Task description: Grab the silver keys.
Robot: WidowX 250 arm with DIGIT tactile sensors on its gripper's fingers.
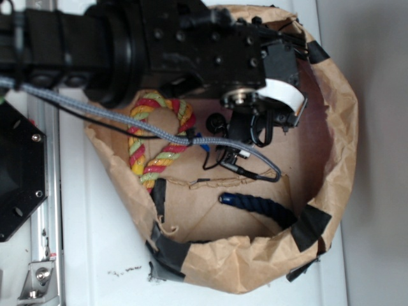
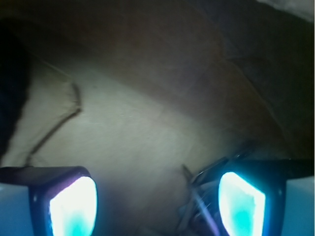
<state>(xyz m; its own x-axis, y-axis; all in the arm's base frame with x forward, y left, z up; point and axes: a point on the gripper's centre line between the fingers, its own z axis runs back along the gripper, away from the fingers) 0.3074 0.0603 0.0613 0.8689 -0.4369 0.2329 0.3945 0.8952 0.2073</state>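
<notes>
The silver keys point(image 2: 199, 204) lie between my gripper's open fingers, clear of both ropes, so I keep going down toward the keys until the fingers are around them, then close.
In the wrist view the silver keys point(image 2: 201, 199) lie blurred on the brown cardboard floor, a wire ring point(image 2: 216, 166) sticking up from them. They sit between my fingers, close against the inner side of the right pad point(image 2: 241, 204) and far from the left pad point(image 2: 74, 209). My gripper point(image 2: 157, 199) is open wide, low over the floor, with nothing clamped. In the exterior view the black gripper point(image 1: 252, 127) reaches down into the paper-walled bin, and the keys are hidden beneath it.
A crumpled brown paper wall point(image 1: 335, 102) patched with black tape rings the bin. A red, yellow and green rope point(image 1: 159, 137) lies at the left inside. A dark blue rope point(image 1: 255, 205) lies near the front. A grey braided cable point(image 1: 127, 124) crosses the bin.
</notes>
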